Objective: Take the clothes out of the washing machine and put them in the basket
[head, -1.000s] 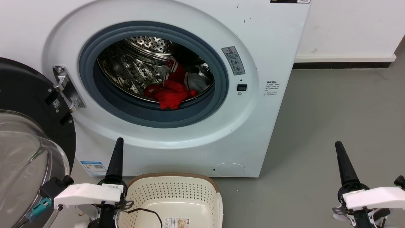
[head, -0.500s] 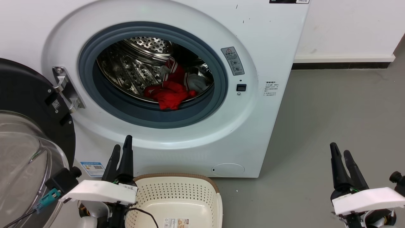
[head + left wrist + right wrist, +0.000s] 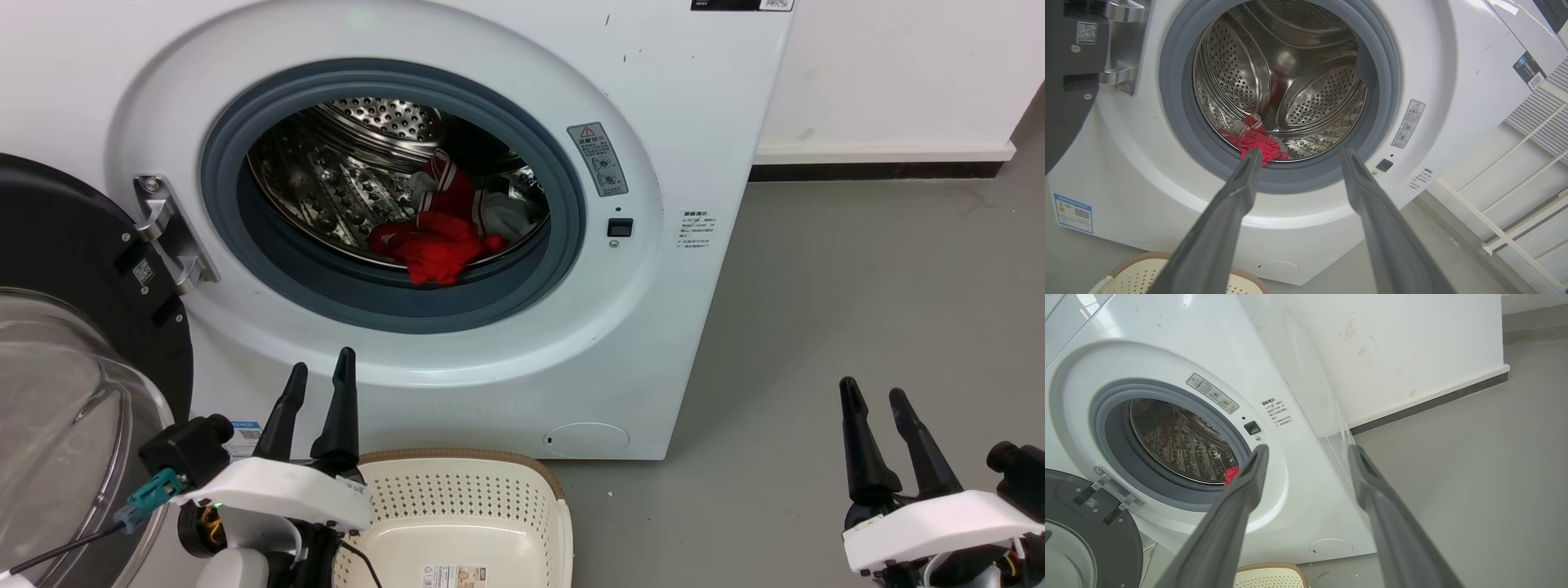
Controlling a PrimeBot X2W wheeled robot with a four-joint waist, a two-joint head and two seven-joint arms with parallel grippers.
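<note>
The front red piece hangs over the drum's rim, ahead of the stripes. The striped clothes should stay in the drum when I pull the front red piece.
The white washing machine stands with its porthole open. Red clothes with white striped trim lie at the drum's front lip, also seen as clothes and a red scrap of clothes. The cream basket sits on the floor below the porthole, its rim showing as basket and basket. My left gripper is open, low at the machine's front, above the basket's left side. My right gripper is open over bare floor, right of the machine. Both hold nothing.
The black-framed glass door hangs open at the left, close to my left arm. Grey floor stretches right of the machine to a white wall with a dark skirting. A white rack stands at the right in the left wrist view.
Both grippers stayed open and turned. The left gripper moved slightly right and up; the right one drifted a little left and up. Clothes lie as before.
</note>
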